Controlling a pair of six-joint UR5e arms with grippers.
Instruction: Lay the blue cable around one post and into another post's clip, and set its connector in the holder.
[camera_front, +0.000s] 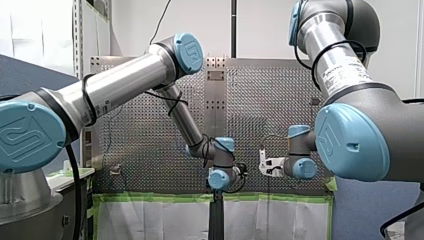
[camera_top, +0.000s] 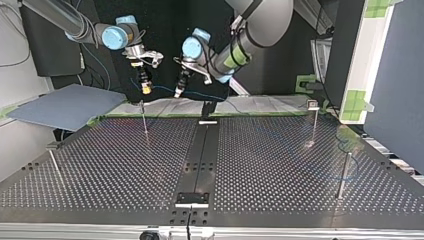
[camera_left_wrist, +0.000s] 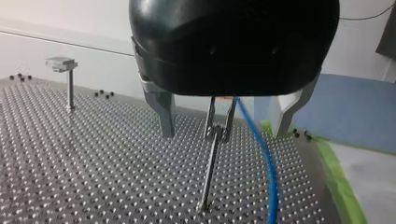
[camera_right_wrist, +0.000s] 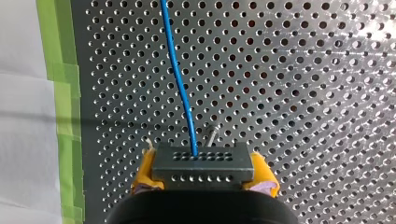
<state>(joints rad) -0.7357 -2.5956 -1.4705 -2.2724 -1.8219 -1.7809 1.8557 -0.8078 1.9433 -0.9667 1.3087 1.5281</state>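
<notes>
The blue cable (camera_right_wrist: 174, 63) comes out of the connector block in one smooth curve (camera_right_wrist: 188, 117), so it will lean and stay gently bent instead of kinking when I carry it.
In the right wrist view my right gripper (camera_right_wrist: 202, 176) has its yellow pads (camera_right_wrist: 263, 173) shut on the dark, perforated connector block (camera_right_wrist: 201, 161). The blue cable (camera_right_wrist: 180, 84) leaves the block and runs away over the table. At the top view's left this gripper (camera_top: 145, 86) hangs above a thin post (camera_top: 144, 119). My left gripper (camera_top: 178, 91) hangs just beside it, black with metal fingers. In the left wrist view my left gripper (camera_left_wrist: 224, 128) stands open with nothing held. A clip-topped post (camera_left_wrist: 211, 163) stands ahead between the fingers, and the blue cable (camera_left_wrist: 266, 163) passes close beside that post.
More posts stand on the perforated table (camera_top: 260, 165): two at the top view's right (camera_top: 313, 120) (camera_top: 344, 175) and one at its left (camera_top: 54, 162). A black bracket (camera_top: 208, 112) sits at the far edge of the centre strip and another (camera_top: 191, 198) at the near edge. Green tape (camera_right_wrist: 63, 102) lines the table's edge.
</notes>
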